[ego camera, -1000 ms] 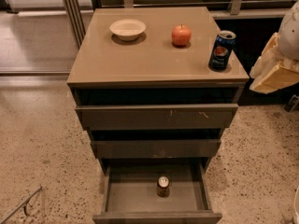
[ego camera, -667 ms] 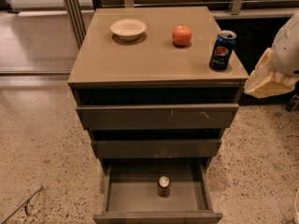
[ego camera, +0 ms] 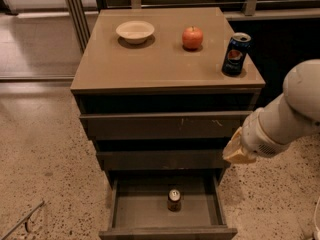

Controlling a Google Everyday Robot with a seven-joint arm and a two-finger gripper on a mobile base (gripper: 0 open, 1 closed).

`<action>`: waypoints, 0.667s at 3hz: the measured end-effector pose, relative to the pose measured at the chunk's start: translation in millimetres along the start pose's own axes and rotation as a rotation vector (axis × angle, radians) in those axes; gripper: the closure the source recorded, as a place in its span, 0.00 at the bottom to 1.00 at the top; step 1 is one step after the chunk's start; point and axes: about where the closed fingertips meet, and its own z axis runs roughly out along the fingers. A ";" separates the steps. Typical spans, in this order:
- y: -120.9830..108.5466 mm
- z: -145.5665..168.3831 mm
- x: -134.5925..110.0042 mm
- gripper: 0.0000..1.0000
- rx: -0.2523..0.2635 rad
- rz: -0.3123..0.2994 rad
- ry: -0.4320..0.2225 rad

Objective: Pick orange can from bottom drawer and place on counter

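My gripper is moving down toward the orange can [ego camera: 174, 200], which stands upright and clear of the open drawer's sides. My gripper should keep moving down until the fingers open beside the can [ego camera: 197, 192].
The orange can [ego camera: 174, 199] stands upright in the middle of the bottom drawer [ego camera: 167, 231], which is pulled open toward me. My white arm reaches in from the right. Its tan gripper [ego camera: 236, 152] hangs by the right end of the middle drawer front, above and to the right of the can and well apart from it. The tan counter [ego camera: 160, 64] tops the cabinet above.
On the counter sit a white bowl [ego camera: 135, 31] at the back left, a red apple [ego camera: 192, 37] at the back middle and a dark-blue Pepsi can [ego camera: 235, 54] near the right edge. The two upper drawers are closed. Speckled floor surrounds the cabinet.
The arm has swung down and left, from beside the counter's right edge to the right end of the middle drawer front. The can has not moved.
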 end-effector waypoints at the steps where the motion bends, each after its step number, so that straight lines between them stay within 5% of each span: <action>1: 14.0 122.2 23.8 1.00 -0.101 0.054 0.008; 2: 10.7 223.0 41.7 1.00 -0.126 0.104 0.006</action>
